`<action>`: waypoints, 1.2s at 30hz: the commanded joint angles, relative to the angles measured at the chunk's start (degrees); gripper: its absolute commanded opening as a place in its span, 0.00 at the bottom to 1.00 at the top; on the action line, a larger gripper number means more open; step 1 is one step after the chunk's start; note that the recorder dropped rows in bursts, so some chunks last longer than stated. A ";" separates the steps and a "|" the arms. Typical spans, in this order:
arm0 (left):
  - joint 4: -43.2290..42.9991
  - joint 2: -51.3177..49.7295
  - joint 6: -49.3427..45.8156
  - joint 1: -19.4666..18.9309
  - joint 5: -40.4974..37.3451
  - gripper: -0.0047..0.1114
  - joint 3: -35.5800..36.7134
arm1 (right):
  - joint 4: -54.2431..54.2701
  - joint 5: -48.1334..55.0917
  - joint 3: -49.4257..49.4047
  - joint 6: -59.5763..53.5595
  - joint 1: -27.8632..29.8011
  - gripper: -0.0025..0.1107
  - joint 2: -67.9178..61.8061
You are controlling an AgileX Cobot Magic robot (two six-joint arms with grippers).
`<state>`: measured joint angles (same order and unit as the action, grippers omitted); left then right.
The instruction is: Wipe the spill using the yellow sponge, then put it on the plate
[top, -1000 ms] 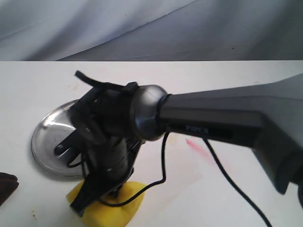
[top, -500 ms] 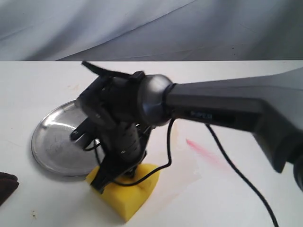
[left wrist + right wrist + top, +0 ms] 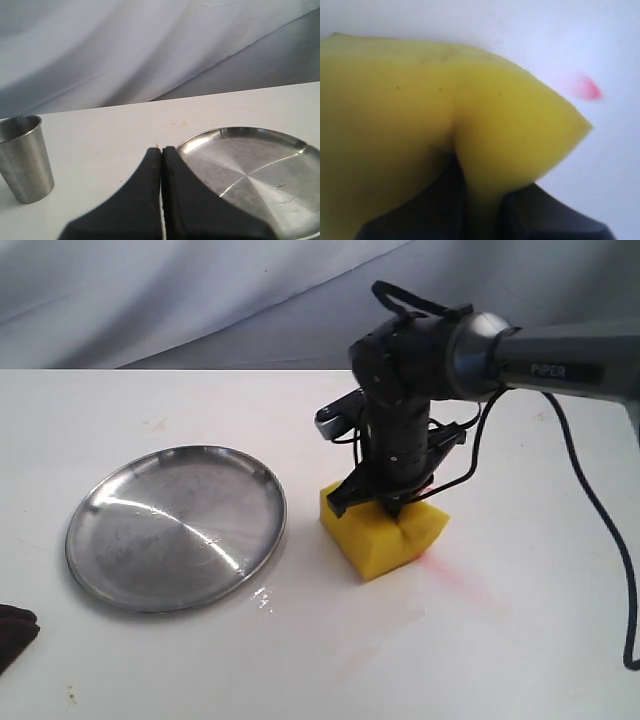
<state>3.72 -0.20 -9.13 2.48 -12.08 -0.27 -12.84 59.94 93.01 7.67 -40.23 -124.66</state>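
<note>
I can see a wet glint [image 3: 262, 598] by the plate's front rim, outside the sponge, so my right gripper should wipe the sponge over that spot [image 3: 264, 602] before lifting it.
The yellow sponge [image 3: 380, 535] rests on the white table just right of the plate [image 3: 110, 560]. My right gripper [image 3: 392, 502] points down and is shut on the sponge's top, pinching the foam into a crease. The right wrist view is filled by the pinched sponge [image 3: 410, 100] between the dark fingers of the right gripper [image 3: 480, 200]. No amber spill shows; the sponge covers the spot where it sits. The left gripper [image 3: 161, 152] is shut on nothing, well above the table beside the plate [image 3: 260, 160].
A faint pink-red streak [image 3: 455, 578] runs off the sponge's right side, and a pink dot [image 3: 589, 90] shows in the right wrist view. A small wet glint [image 3: 262, 596] lies by the plate's front rim. A steel cup [image 3: 26, 157] stands left of the plate. The right arm's black cable [image 3: 600, 530] hangs at the right.
My right gripper has dragged the sponge from the front of the plate to the right and farther back, onto the start of the pink streak. The arm no longer covers the plate.
</note>
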 commanded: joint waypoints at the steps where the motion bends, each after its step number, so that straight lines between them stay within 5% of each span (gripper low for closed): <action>1: 0.22 0.20 -0.02 0.29 0.30 0.04 0.27 | 0.15 -1.25 2.59 0.28 3.65 0.02 -3.37; 13: 0.22 0.20 -0.02 0.29 0.30 0.04 0.27 | 4.66 8.29 12.43 -3.24 1.42 0.02 -15.79; 29: 0.22 0.20 -0.02 0.29 0.30 0.04 0.27 | 13.70 10.02 12.33 -11.25 -18.03 0.02 -15.55; 36: 0.22 0.20 -0.02 0.29 0.30 0.04 0.27 | 14.82 10.02 11.78 -7.18 -20.87 0.02 -14.46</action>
<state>3.72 -0.20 -9.13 2.48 -12.08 -0.27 -10.25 73.37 106.81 -0.95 -60.06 -136.38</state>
